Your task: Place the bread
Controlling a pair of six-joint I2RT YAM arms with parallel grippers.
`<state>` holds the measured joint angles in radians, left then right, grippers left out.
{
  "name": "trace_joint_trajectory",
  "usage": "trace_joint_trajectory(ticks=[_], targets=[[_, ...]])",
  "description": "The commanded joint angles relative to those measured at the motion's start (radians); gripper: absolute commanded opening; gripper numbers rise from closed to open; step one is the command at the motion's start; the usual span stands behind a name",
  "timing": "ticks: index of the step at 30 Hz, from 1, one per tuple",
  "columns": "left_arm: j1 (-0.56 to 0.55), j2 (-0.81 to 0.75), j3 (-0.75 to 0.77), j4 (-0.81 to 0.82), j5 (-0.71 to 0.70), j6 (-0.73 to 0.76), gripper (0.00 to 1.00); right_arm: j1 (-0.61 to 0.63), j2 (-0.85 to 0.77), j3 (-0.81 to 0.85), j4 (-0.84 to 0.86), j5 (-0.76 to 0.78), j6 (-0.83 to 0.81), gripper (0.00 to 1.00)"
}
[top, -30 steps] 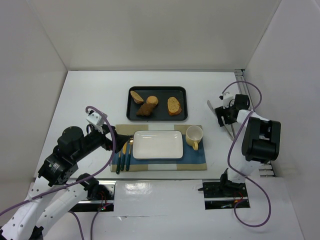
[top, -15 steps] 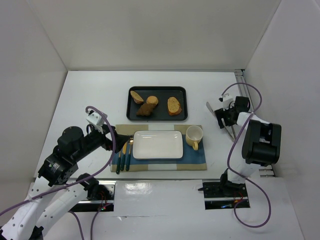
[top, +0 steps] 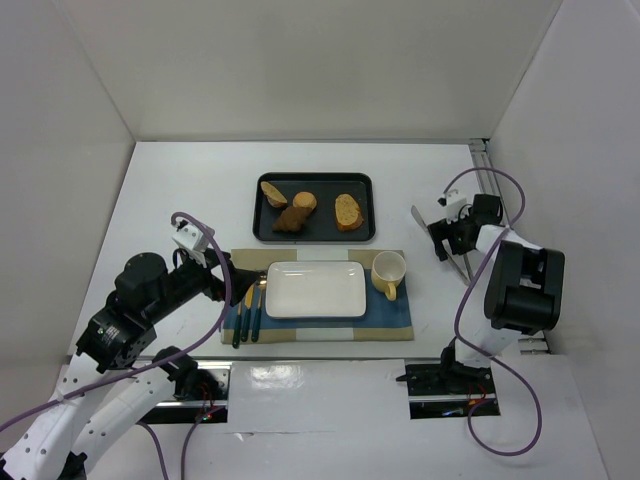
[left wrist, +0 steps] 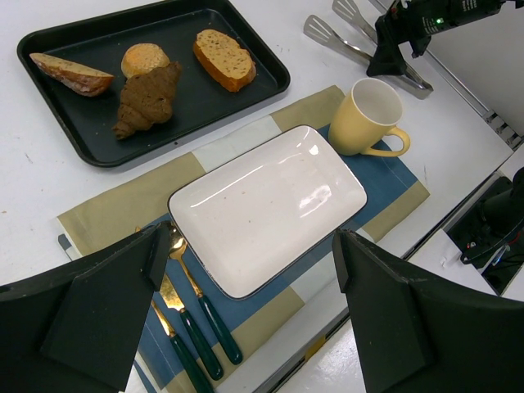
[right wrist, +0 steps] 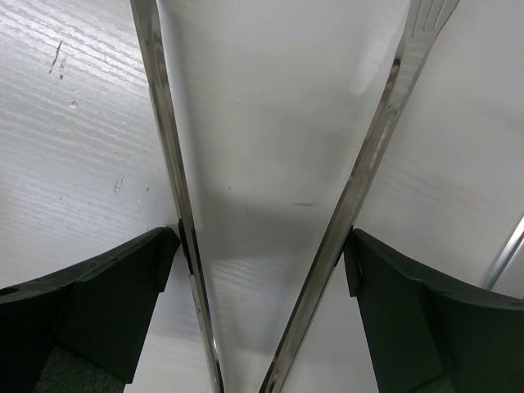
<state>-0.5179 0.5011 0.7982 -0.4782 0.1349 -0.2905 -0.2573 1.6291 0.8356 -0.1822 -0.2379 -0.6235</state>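
Observation:
The metal tongs' arms (right wrist: 370, 168) are still wide apart against my right gripper's fingers, so next I press both arms firmly together before I lift the tongs toward the bread (top: 348, 212).
The bread (top: 347, 211), a flat golden-tan slice with a browner crust, lies at the right end of the black tray (top: 265, 226). It also shows in the left wrist view (left wrist: 224, 60). My right gripper (top: 447, 228) is at the table's right side, well right of the tray. Its fingers press on the outsides of both arms of the metal tongs (right wrist: 168, 164), which stay spread in a V. The tongs' tips (top: 418, 214) point toward the back wall and slightly left. My left gripper (top: 228, 275) is open and empty above the placemat's left end, and the white plate (left wrist: 270, 205) shows between its fingers.
A dark brown croissant-like chunk (top: 291, 217), a small round roll (top: 305, 201) and a wedge slice (top: 273, 192) share the tray. A yellow mug (top: 388, 272) stands right of the plate (top: 315, 290) on a blue and tan placemat (top: 395, 322). Green-handled cutlery (top: 248, 310) lies left of the plate. A metal rail (top: 480, 165) runs along the right wall.
My right gripper and the tongs have shifted slightly left and toward the arm bases. The left arm has not moved.

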Motion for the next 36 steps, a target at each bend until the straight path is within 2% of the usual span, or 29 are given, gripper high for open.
trace_joint_trajectory(ticks=[1,10,24,28,30,31,36], targets=[[0.001,-0.003,0.003,0.043,0.014,0.007,1.0,-0.011,0.034,-0.069,-0.203,0.025,-0.058,0.97],[0.001,-0.003,0.003,0.043,0.014,0.007,1.0,-0.03,0.034,-0.078,-0.212,0.015,-0.068,0.99],[0.001,-0.003,0.003,0.043,0.014,0.007,1.0,-0.068,0.025,-0.096,-0.203,0.015,-0.107,0.92],[0.001,-0.003,0.003,0.043,0.014,0.007,1.0,-0.077,0.025,-0.105,-0.203,0.015,-0.107,0.79],[0.001,-0.003,0.003,0.043,0.014,0.007,1.0,-0.086,0.025,-0.105,-0.203,0.015,-0.107,0.7],[0.001,-0.003,0.003,0.043,0.014,0.007,1.0,-0.086,0.025,-0.105,-0.203,0.015,-0.107,0.62],[0.001,-0.003,0.003,0.043,0.014,0.007,1.0,-0.096,0.025,-0.095,-0.212,0.006,-0.107,0.42]])
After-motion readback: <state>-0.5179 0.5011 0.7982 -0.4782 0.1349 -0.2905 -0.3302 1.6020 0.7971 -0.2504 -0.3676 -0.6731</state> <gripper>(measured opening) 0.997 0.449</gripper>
